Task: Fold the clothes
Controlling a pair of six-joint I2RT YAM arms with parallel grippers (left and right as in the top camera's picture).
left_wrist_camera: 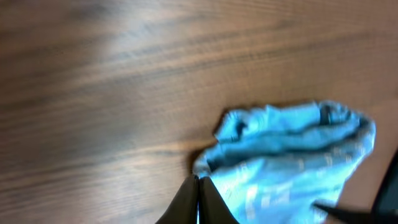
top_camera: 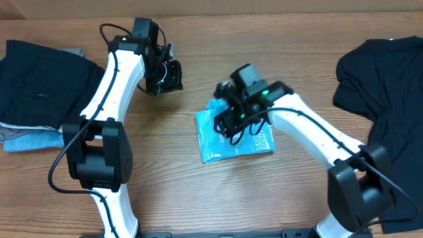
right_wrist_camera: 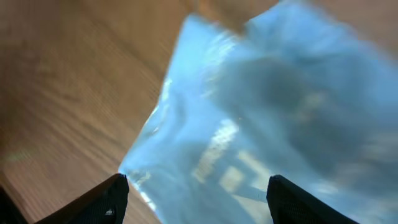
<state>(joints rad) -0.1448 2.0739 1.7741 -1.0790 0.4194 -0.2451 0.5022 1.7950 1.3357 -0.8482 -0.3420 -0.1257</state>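
The T-shirt's far edge (top_camera: 215, 104) is bunched up. My left gripper should therefore go back to the packet's far corner (top_camera: 199, 114) and help my right gripper straighten the packet.
The clothes, a light sky-blue T-shirt (top_camera: 213, 140) with white lettering, lie folded into a small packet in the middle of the wooden table. My right gripper (top_camera: 232, 124) hovers right over the packet. In the right wrist view it (right_wrist_camera: 198, 190) stands open, its two black fingers (right_wrist_camera: 106, 200) wide apart with the blue fabric (right_wrist_camera: 261, 112) below and nothing pinched between them. My left gripper (top_camera: 173, 74) is off to the upper left, apart from the shirt. Its jaws (left_wrist_camera: 198, 182) are shut and hold nothing, and the bunched shirt edge (left_wrist_camera: 292, 155) lies beyond them.
A plain black shirt (top_camera: 386, 86) lies spread at the table's right edge. A stack of folded dark garments (top_camera: 39, 82) with a dull-blue one (top_camera: 30, 140) underneath sits at the far left. Bare wood (left_wrist_camera: 112, 93) surrounds the blue packet.
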